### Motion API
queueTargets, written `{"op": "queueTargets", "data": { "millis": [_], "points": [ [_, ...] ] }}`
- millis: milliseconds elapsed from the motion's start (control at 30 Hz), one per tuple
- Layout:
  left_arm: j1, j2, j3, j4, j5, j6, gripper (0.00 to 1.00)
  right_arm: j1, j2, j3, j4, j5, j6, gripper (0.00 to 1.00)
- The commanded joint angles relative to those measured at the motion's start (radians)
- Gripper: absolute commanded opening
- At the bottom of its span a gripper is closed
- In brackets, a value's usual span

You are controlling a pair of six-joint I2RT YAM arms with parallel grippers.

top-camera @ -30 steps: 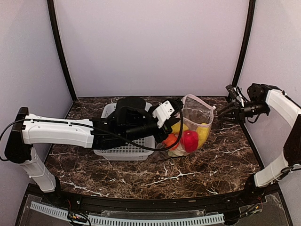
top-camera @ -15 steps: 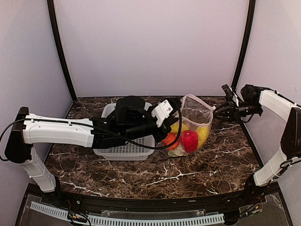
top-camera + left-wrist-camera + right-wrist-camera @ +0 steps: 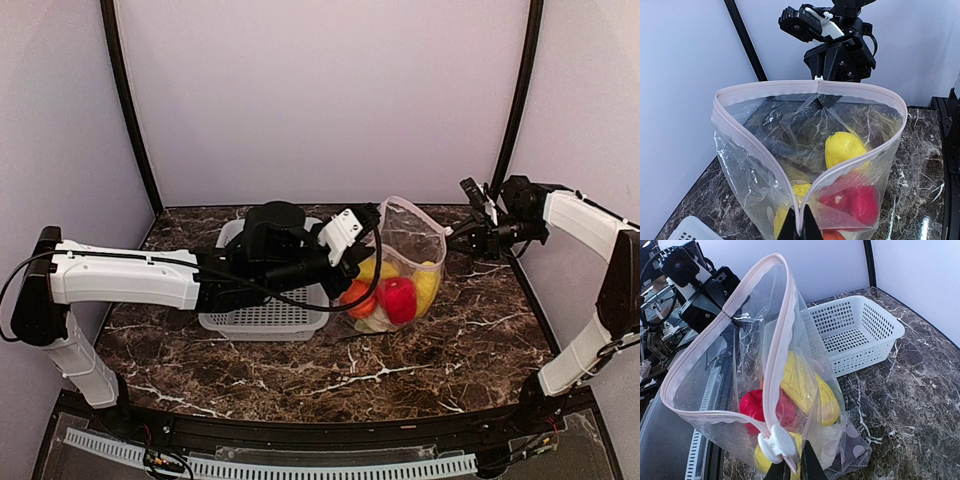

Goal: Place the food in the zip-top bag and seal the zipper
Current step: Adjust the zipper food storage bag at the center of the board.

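The robot's left gripper should pull back to stretch the zipper before it takes the white slider [image 3: 447, 231], because the zipper's rims [image 3: 771, 89] curve wide apart while the robot's grippers are close together.
The clear zip-top bag [image 3: 408, 250] stands upright on the marble with its mouth spread open between my two grippers. Inside lies the food: a red piece [image 3: 399, 298], yellow pieces [image 3: 425, 284] and an orange piece [image 3: 355, 295]. My left gripper [image 3: 800, 230] is shut on the left end of the pinkish zipper [image 3: 765, 88]. At the other end, my right gripper [image 3: 795, 471] is shut on the strip's tail, just beside the white slider [image 3: 775, 442]. From above, the left gripper [image 3: 366, 236] and right gripper [image 3: 464, 236] flank the bag.
A white mesh basket [image 3: 228, 322] sits left of the bag, under my left arm, and shows nothing in it from the right wrist view [image 3: 875, 327]. Black frame posts [image 3: 515, 100] rise at the back corners. Bare marble lies in front of the bag.
My right gripper has moved left to the bag's right end and closed on the strip beside the slider. The left gripper keeps its hold and has shifted slightly left.
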Motion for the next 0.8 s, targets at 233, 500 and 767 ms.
{"op": "queueTargets", "data": {
  "millis": [233, 500, 767],
  "points": [
    [0.030, -0.084, -0.017, -0.014, 0.002, -0.021, 0.01, -0.010, -0.108, 0.061, -0.014, 0.075, 0.034, 0.00],
    [0.072, -0.170, -0.038, -0.076, 0.005, -0.032, 0.01, -0.043, -0.171, 0.200, -0.196, 0.210, -0.077, 0.00],
    [0.078, -0.186, -0.075, -0.064, 0.099, -0.062, 0.02, -0.089, -0.170, 0.253, -0.275, 0.275, -0.120, 0.00]
  ]
}}
